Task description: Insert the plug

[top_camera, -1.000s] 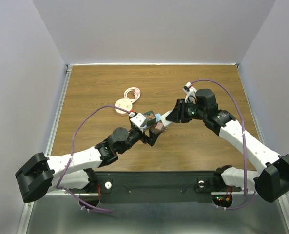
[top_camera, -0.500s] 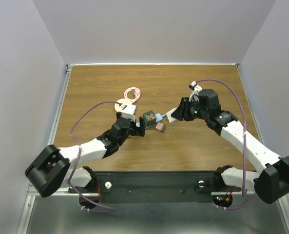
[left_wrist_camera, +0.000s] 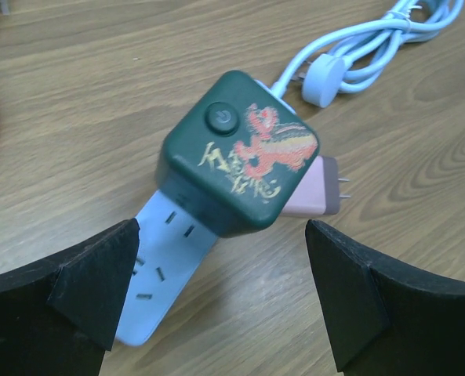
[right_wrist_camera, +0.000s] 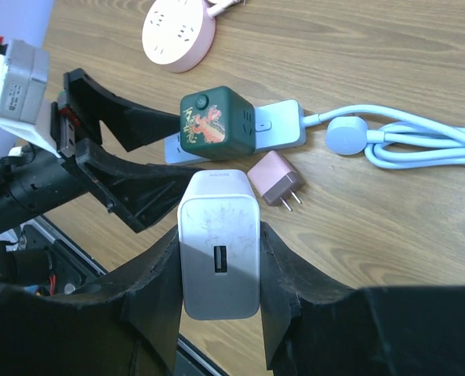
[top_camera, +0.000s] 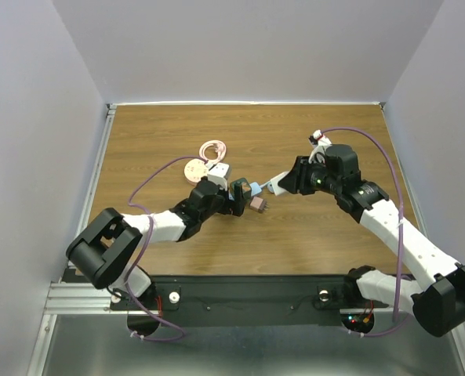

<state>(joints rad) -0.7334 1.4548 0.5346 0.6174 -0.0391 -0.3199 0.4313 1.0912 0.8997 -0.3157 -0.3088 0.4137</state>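
The power strip's free slots (left_wrist_camera: 163, 265) are crowded by my left gripper, so that gripper should move back toward the pink socket (top_camera: 194, 170) before my right gripper plugs in the white charger.
A light blue power strip (left_wrist_camera: 165, 270) lies on the wooden table with a dark green cube adapter (left_wrist_camera: 240, 153) plugged into it. The strip also shows in the right wrist view (right_wrist_camera: 279, 125), as does the green cube (right_wrist_camera: 216, 124). A pink charger plug (right_wrist_camera: 275, 178) lies loose beside the strip. My left gripper (left_wrist_camera: 220, 301) is open, its fingers on either side of the strip's near end. My right gripper (right_wrist_camera: 219, 266) is shut on a white USB charger (right_wrist_camera: 219, 243), held above the table to the right of the strip. In the top view both grippers, left (top_camera: 230, 200) and right (top_camera: 283, 184), flank the strip.
A round pink socket (top_camera: 195, 170) with a coiled pink cable (top_camera: 212, 149) lies behind the left gripper. The strip's light blue cord (right_wrist_camera: 420, 145) is bundled to the right. The table's near edge meets a black base rail (top_camera: 248, 294).
My left arm has swung left and lowered, and its open gripper now faces the strip's end. My right gripper has drawn back to the right with the white charger.
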